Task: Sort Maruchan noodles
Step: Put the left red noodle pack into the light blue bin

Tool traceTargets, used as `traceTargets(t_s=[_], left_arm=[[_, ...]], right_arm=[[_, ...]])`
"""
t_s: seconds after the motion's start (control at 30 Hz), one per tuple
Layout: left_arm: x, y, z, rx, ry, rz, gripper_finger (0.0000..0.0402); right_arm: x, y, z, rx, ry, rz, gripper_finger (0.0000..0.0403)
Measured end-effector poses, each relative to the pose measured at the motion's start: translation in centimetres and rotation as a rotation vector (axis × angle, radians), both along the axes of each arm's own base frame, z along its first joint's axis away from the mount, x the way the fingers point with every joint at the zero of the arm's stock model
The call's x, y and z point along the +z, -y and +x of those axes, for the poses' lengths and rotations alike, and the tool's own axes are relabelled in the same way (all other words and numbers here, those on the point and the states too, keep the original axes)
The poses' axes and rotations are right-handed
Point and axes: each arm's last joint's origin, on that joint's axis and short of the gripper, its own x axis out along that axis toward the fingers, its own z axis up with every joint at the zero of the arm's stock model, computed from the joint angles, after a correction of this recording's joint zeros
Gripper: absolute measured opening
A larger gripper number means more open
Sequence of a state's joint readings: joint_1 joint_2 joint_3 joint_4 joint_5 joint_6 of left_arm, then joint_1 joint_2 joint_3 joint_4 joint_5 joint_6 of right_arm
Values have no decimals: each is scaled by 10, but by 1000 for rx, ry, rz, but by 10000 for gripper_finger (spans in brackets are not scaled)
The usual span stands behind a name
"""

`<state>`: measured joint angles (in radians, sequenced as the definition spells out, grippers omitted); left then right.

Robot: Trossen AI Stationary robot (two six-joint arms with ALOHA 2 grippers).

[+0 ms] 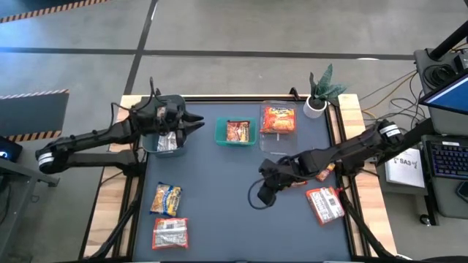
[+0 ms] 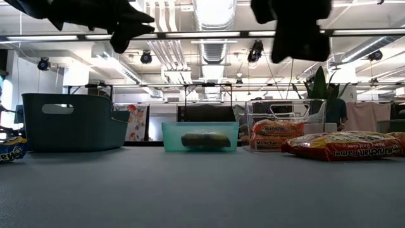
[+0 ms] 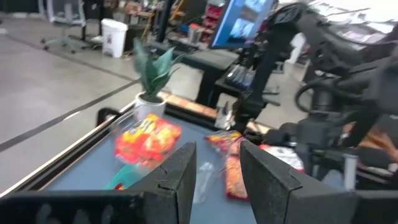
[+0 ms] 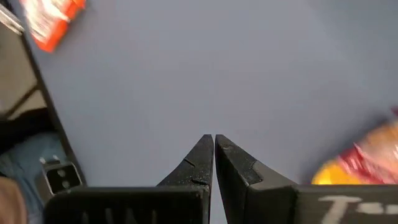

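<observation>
I should carry on moving my right gripper toward the orange packet [image 4: 368,158] until the fingers can open above it, because clear table [image 4: 286,118] leads from my empty fingers to the packet.
Maruchan noodles lie about the dark table: a yellow-and-blue packet [image 1: 167,199] and a red-and-grey one [image 1: 170,232] near the front left, and a red-and-white one [image 1: 324,204] at the right. A grey packet lies in the dark bin [image 1: 150,146], a red one in the teal bin [image 1: 219,132], and orange ones in the clear bin [image 1: 264,131]. My left gripper [image 1: 197,120] [image 3: 217,149] hovers open and empty over the dark bin's far right side. My right gripper [image 1: 262,191] [image 4: 214,138] is shut and empty, slanting down above bare table right of centre.
A potted plant [image 1: 322,91] stands at the far right corner. Another orange packet [image 1: 325,172] shows partly under my right arm. Bare table lies in the middle and along the near edge. A keyboard and screen sit beyond the table's right side.
</observation>
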<state>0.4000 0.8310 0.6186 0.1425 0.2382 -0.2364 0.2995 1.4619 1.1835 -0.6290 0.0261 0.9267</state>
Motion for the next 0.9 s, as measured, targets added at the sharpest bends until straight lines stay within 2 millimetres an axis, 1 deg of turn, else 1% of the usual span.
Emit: traceTargets(t_s=[0.17, 0.23, 0.3, 0.4, 0.47, 0.57, 0.7, 0.8, 0.9], left_arm=[[4, 7, 6, -48, 51, 19, 107], [5, 10, 8, -64, 58, 21, 107], [5, 13, 9, -79, 62, 22, 107], [6, 16, 10, -93, 76, 26, 107], [7, 16, 10, -94, 81, 28, 107], [7, 16, 10, -93, 87, 31, 107], [7, 16, 10, -93, 88, 19, 107], [7, 16, 10, -93, 86, 19, 107], [7, 16, 10, -93, 86, 19, 107]], right_arm=[[3, -6, -17, -28, -86, -3, 9], [1, -9, -25, -51, -124, -15, 9], [-5, -10, -34, -87, -176, -12, 9], [-21, -9, -49, -142, -276, -3, 9], [-32, -5, -60, -177, -329, 12, 9], [-42, 2, -77, -241, -365, 22, 9], [-50, 18, -98, -375, -362, 24, 9], [-54, 28, -111, -506, -321, 12, 9], [-56, 34, -118, -549, -310, 15, 9]])
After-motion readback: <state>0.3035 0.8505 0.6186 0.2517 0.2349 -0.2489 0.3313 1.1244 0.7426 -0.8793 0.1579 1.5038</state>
